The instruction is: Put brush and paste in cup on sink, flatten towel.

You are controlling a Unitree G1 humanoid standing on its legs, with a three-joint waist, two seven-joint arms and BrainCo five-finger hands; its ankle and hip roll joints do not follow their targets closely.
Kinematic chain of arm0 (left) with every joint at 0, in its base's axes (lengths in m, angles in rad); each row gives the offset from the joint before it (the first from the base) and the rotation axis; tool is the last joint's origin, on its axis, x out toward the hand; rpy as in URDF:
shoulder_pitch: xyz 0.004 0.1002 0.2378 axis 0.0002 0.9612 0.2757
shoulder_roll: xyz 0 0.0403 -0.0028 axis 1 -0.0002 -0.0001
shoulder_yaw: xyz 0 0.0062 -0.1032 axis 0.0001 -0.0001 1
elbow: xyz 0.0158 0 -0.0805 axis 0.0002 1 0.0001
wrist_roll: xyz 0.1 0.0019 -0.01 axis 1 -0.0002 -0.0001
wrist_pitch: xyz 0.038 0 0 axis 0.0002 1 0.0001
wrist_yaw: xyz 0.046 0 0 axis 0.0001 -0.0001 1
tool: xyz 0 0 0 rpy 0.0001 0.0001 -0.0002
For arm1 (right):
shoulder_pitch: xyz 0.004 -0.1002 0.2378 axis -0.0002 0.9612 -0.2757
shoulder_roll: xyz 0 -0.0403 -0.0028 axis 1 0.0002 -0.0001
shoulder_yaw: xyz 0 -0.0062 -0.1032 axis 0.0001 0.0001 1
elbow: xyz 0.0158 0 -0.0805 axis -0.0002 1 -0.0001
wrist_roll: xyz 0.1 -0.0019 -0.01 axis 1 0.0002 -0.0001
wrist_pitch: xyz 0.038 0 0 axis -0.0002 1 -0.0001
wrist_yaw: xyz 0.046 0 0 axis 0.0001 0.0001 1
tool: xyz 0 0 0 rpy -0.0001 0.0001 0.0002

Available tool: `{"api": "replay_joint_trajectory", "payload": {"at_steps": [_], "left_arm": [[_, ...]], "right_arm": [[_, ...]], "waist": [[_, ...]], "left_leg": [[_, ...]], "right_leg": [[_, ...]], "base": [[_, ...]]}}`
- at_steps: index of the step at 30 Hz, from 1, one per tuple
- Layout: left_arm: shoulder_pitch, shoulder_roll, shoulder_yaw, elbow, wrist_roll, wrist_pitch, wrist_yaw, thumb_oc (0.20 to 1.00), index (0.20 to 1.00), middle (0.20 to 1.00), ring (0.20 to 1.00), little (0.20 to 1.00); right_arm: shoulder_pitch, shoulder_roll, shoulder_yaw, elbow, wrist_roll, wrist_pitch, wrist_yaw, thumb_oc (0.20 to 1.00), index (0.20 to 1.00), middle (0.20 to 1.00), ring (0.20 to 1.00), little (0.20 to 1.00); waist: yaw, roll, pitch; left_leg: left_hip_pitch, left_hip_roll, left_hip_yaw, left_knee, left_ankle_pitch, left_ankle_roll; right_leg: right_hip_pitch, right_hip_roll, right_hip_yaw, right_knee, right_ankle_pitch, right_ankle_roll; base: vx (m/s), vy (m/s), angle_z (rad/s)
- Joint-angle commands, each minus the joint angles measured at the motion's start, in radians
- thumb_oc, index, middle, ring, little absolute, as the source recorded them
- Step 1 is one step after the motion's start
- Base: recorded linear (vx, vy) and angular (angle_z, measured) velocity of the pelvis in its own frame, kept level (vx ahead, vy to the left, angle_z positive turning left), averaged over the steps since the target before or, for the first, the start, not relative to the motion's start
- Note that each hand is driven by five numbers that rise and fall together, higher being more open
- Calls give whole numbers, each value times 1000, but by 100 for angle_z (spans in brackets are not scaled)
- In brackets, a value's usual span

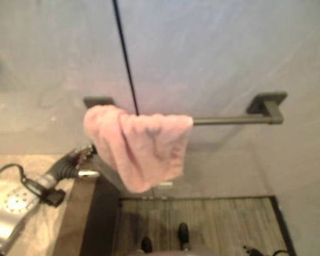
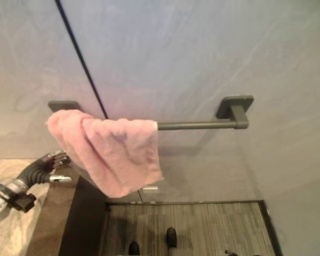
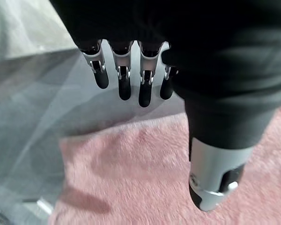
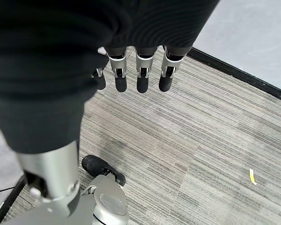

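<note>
My gripper will widen the bunched towel (image 1: 157, 146) along the bar when it pulls, but the towel will keep a slanting crease because a deep fold (image 1: 125, 143) runs down it.
A pink towel (image 1: 144, 149) hangs bunched up at the left end of a dark wall-mounted towel bar (image 1: 229, 120); the bar's right half is bare. My left hand (image 1: 81, 159) is low beside the towel's left edge, over the counter. In the left wrist view its fingers (image 3: 124, 86) are straight and apart, with the pink towel (image 3: 145, 178) just past them and nothing held. My right hand (image 4: 140, 77) hangs open over the carpeted floor, holding nothing.
A beige stone counter (image 1: 69, 218) with a dark side panel (image 1: 98, 218) fills the lower left. Grey striped carpet (image 1: 218, 224) lies below the bar. A black seam (image 1: 125, 58) runs down the grey wall. A small yellow scrap (image 4: 252, 176) lies on the carpet.
</note>
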Motion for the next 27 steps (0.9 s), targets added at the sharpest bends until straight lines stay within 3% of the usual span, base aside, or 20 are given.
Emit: {"api": "replay_joint_trajectory", "payload": {"at_steps": [1, 11, 17, 18, 19, 20, 24, 27], "left_arm": [[-26, 51, 66, -75, -72, -53, -25, 1000, 1000, 1000, 1000, 1000], [-30, 76, 102, -127, -147, -65, -54, 1000, 1000, 1000, 1000, 1000], [-66, 71, 57, -95, -123, -63, -44, 1000, 1000, 1000, 1000, 1000], [-71, 68, 48, -90, -127, -61, -45, 542, 542, 542, 542, 542], [-77, 69, 36, -88, -129, -60, -50, 341, 341, 341, 341, 341], [-82, 67, 29, -84, -130, -60, -50, 200, 200, 200, 200, 200], [-100, 62, 9, -85, -140, -60, -58, 200, 200, 200, 200, 200], [-98, 56, 0, -54, -142, -76, -65, 200, 200, 200, 200, 200]], "right_arm": [[-5, 10, 17, 22, 16, -8, 3, 1000, 1000, 1000, 1000, 1000], [-1, 10, 27, 8, 12, -15, 12, 1000, 1000, 1000, 1000, 1000], [-9, 4, 37, -7, 8, -17, 14, 1000, 1000, 1000, 1000, 1000], [-8, 2, 37, -8, 9, -18, 14, 1000, 1000, 1000, 1000, 1000], [-6, 0, 39, -12, 9, -18, 14, 1000, 1000, 1000, 1000, 1000], [-6, 0, 39, -11, 8, -18, 15, 1000, 1000, 1000, 1000, 1000], [-1, -6, 36, -21, 5, -22, 12, 1000, 1000, 1000, 1000, 1000], [9, -47, -5, -151, 90, -66, -15, 1000, 1000, 1000, 1000, 1000]], "waist": [[-35, -18, -29], [-29, -19, -34], [-31, -18, -34], [-32, -18, -34], [-34, -19, -34], [-34, -19, -34], [-39, -19, -32], [-52, -18, -26]], "left_leg": [[-30, -1, -5, 17, -68, 52], [-19, -1, -19, 17, -70, 50], [-17, -3, -24, 17, -70, 52], [-16, -4, -24, 17, -70, 52], [-16, -5, -24, 17, -71, 52], [-16, -5, -24, 17, -72, 52], [-16, -6, -21, 17, -73, 54], [-16, -5, -11, 17, -71, 53]], "right_leg": [[59, -65, 17, 6, -114, 80], [77, -67, 3, 6, -124, 78], [84, -71, -3, 6, -124, 79], [85, -72, -3, 6, -124, 79], [85, -73, -4, 6, -124, 79], [86, -73, -4, 6, -125, 80], [82, -73, 1, 6, -123, 81], [79, -72, 9, 6, -119, 83]], "base": [[0, 0, 0], [0, 0, 0], [0, 0, 0], [0, 0, 0], [0, 0, 0], [0, 0, 0], [0, 0, 0], [-6, 1, -1]]}}
